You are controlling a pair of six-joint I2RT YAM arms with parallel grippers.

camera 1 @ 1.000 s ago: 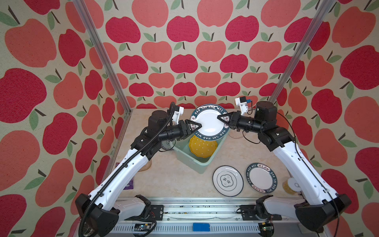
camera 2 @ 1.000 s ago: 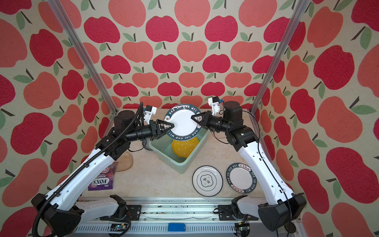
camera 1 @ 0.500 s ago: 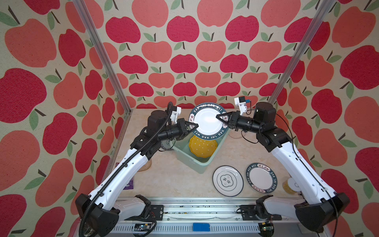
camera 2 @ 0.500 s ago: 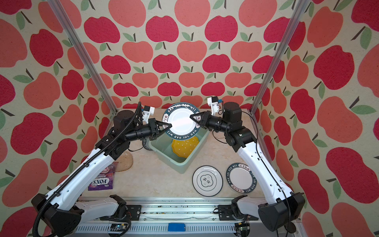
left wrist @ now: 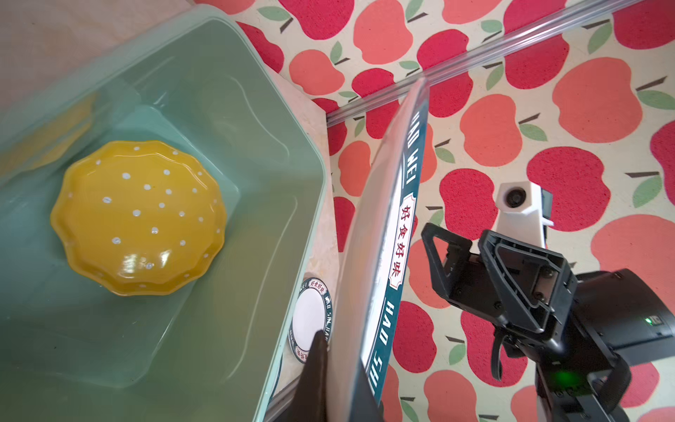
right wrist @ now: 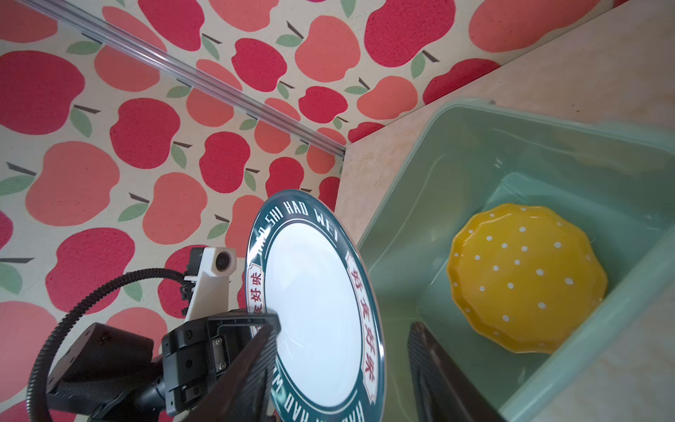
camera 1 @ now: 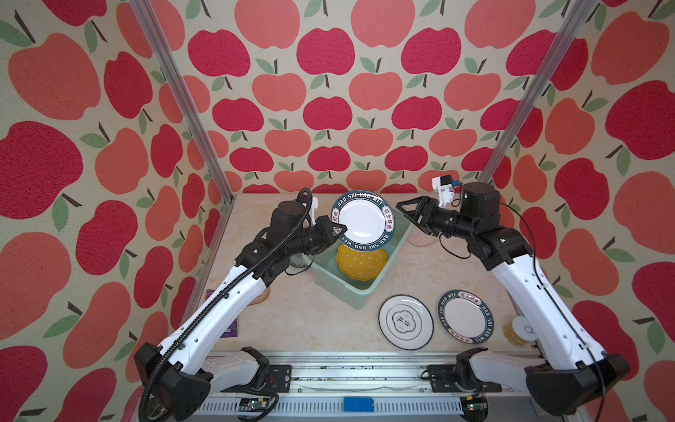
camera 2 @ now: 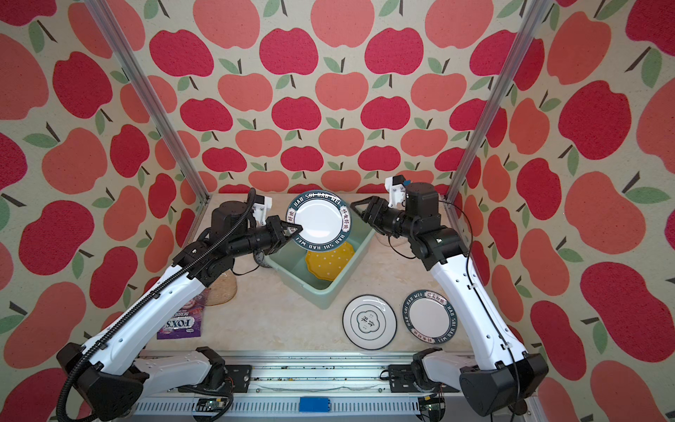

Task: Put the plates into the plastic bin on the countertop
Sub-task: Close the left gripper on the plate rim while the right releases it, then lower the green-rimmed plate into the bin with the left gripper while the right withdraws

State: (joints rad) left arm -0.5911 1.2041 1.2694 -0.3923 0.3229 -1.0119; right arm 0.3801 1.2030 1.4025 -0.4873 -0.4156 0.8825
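Observation:
The lettered plate's rim (camera 1: 389,219) has my open right gripper beside it, so my right gripper should back away while my left gripper needs to point down and lower the plate onto the yellow dotted plate (camera 1: 362,264).
A white plate with a dark lettered rim (camera 1: 363,221) (camera 2: 319,223) hangs tilted above the mint-green plastic bin (camera 1: 352,292) (camera 2: 321,294). My left gripper (camera 1: 341,230) (camera 2: 297,229) is shut on its left rim; in the left wrist view that gripper (left wrist: 336,350) pinches the plate (left wrist: 383,237) edge-on. My right gripper (camera 1: 403,215) (camera 2: 359,212) (right wrist: 343,325) stands open just off the plate's right edge, holding nothing. A yellow dotted plate (camera 1: 361,261) (right wrist: 526,277) lies in the bin. An emblem plate (camera 1: 405,321) and a second lettered plate (camera 1: 464,317) rest on the countertop (camera 1: 310,314).
A purple candy bag (camera 2: 180,323) lies front left under my left arm, beside a round tan-brown board (camera 2: 219,290). A small dark patterned plate (camera 1: 297,261) peeks out left of the bin. A yellow-filled jar (camera 1: 517,330) stands front right. Aluminium rail (camera 1: 347,365) edges the front.
My left gripper closed on the plate's left rim. My right gripper then opened, let go of the right rim and drew back slightly to the right.

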